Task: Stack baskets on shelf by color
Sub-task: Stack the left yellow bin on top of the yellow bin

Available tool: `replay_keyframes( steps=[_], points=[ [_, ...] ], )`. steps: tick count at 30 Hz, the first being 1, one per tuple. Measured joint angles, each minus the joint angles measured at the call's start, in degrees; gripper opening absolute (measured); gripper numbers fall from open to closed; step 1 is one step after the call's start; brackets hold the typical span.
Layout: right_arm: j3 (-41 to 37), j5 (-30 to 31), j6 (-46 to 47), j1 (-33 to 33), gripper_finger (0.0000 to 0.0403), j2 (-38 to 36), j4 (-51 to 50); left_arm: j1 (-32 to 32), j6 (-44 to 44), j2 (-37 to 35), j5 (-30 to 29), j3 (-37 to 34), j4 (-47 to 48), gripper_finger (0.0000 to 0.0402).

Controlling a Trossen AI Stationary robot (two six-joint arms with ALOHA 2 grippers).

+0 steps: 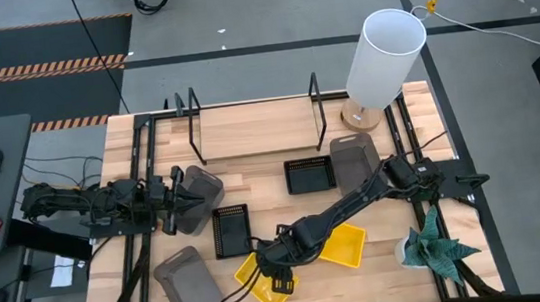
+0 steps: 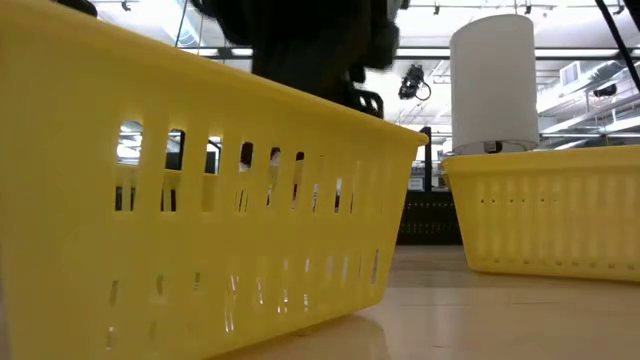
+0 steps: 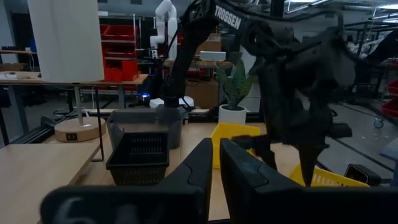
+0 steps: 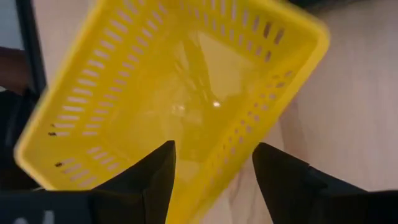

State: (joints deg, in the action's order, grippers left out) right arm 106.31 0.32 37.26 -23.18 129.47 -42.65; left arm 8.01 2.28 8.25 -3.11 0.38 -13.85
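I can see the tilted yellow basket's sides getting narrower (image 1: 266, 294) down to a smaller bottom, so I expect that basket to fit down inside the flat yellow basket when I lower it there.
My right gripper (image 1: 275, 268) (image 4: 213, 149) hovers open over a yellow basket (image 4: 180, 93) near the table's near edge. One finger stands inside its long wall (image 4: 217, 168) and one outside, neither touching. That basket (image 2: 200, 200) sits tilted, beside or on a second yellow basket (image 1: 277, 291). The second yellow basket (image 1: 345, 246) lies flat to the right. My left gripper (image 1: 180, 196) (image 3: 216, 149) is shut at a gray basket (image 1: 202, 191). Two black baskets (image 1: 310, 174) (image 1: 231, 229) and two more gray baskets (image 1: 354, 159) (image 1: 189, 284) rest on the table. The shelf (image 1: 253, 128) stands at the far edge. My left gripper comes level from the table's left at the gray basket's left end (image 1: 188, 194). The gripper itself hovers above the basket, touching nothing. Its wrist view shows only a thin slit between the fingers (image 3: 239, 168), and they pinch nothing.
A white lamp (image 1: 383, 57) stands at the far right beside the shelf's right black loop (image 1: 315, 96). A potted plant (image 1: 437, 246) sits at the near right. Bare tabletop (image 1: 253, 178) lies between the shelf and the black baskets.
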Motion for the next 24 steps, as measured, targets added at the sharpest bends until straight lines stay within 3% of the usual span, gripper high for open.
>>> replay_keyframes(
  steps=[12, 24],
  points=[
    [-5.9, 0.0, 2.2, 0.1, 0.0185, 0.0, 5.3, 0.0, 0.0, 0.0, 0.0, 0.0, 0.0, 0.0035],
    [-7.2, -0.2, 1.7, 0.1, 0.0062, 0.0, 7.0, 0.0, 0.0, 0.0, 0.0, 0.0, 0.0, 0.0028]
  ],
)
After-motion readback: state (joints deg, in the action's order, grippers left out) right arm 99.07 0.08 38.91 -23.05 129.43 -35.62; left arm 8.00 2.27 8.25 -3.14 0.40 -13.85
